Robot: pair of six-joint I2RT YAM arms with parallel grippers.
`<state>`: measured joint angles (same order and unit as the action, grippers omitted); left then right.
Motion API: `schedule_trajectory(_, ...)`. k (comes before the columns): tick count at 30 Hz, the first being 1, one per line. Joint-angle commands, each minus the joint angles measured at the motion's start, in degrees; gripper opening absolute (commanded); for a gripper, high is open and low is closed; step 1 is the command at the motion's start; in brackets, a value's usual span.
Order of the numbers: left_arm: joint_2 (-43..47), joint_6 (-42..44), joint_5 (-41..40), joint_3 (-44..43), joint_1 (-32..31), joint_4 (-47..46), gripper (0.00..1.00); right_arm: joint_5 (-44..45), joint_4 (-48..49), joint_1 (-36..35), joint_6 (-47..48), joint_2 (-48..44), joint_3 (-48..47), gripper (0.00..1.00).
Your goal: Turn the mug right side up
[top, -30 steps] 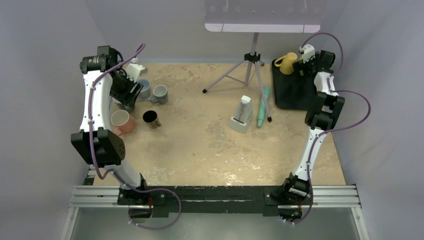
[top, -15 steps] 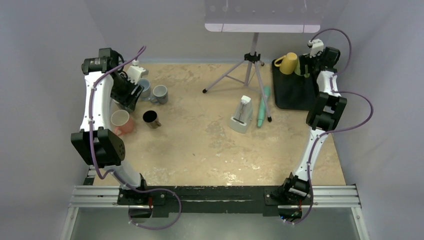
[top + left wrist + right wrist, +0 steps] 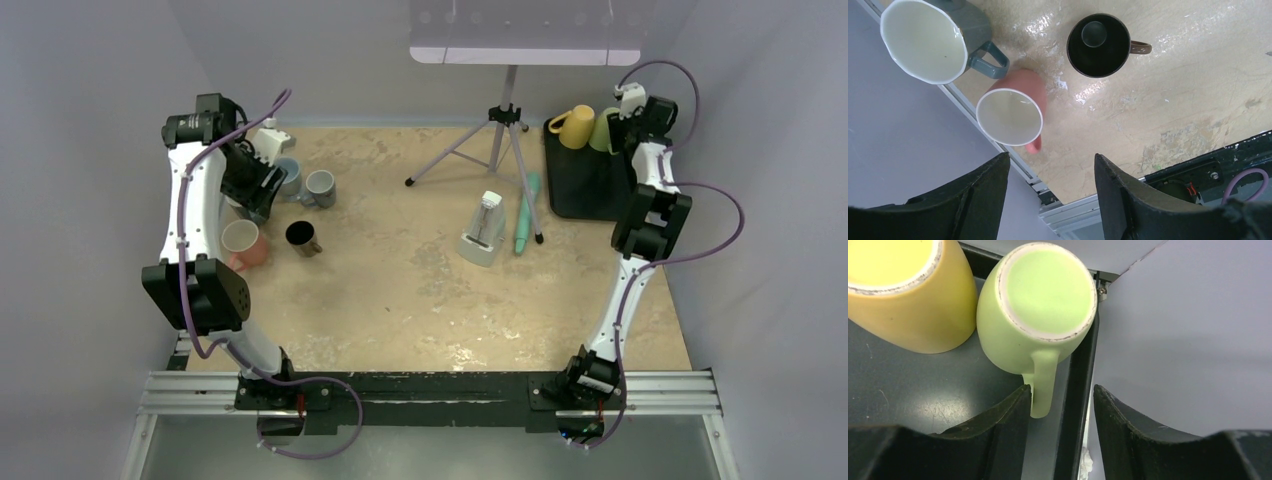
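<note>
The light green mug point(image 3: 601, 132) is in the corner of the black tray, up against the yellow mug. Next, my right gripper pulls it toward the tray's middle point(image 3: 587, 178) before lifting it.
A light green mug point(image 3: 1045, 295) stands upside down, base up, at the back right corner of the black tray point(image 3: 908, 400), its handle pointing toward my right gripper point(image 3: 1061, 390). The jaws are open. The handle's tip lies against the inner side of the left finger, while the tray's rim and the wall show in the gap. From above, the green mug point(image 3: 603, 130) sits just left of that gripper point(image 3: 628, 122). My left gripper point(image 3: 1051, 157) hangs open and empty above the mugs at the left.
A yellow mug point(image 3: 903, 295) stands upside down against the green one. The side wall is close on the right. At the left are an upright pink mug point(image 3: 1010, 115), an upright black mug point(image 3: 1098, 45) and a grey mug point(image 3: 930, 37). A tripod point(image 3: 505, 130) stands mid-table.
My right gripper has shifted right and back toward the tray's corner, uncovering the green mug, and its jaws have narrowed. The left arm has not moved.
</note>
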<state>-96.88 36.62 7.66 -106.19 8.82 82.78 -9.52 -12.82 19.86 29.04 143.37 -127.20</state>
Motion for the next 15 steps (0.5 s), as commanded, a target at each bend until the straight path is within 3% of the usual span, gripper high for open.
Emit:
schedule_trajectory(1, -0.2, -1.0, 0.9, -2.9, -0.6, 0.0, 0.66, 1.0, -1.5, -1.0, 2.6, 1.2, -3.0, 0.51)
schedule_trajectory(11, -0.6, -1.1, 1.1, -3.3, -0.7, 0.0, 0.66, -0.5, -4.9, -1.7, -0.4, 1.8, -4.7, 0.35)
schedule_trajectory(15, -0.6, -1.5, 1.3, -3.4, -0.7, -0.1, 0.66, 0.7, -4.0, -2.2, -2.1, 1.8, -4.9, 0.18)
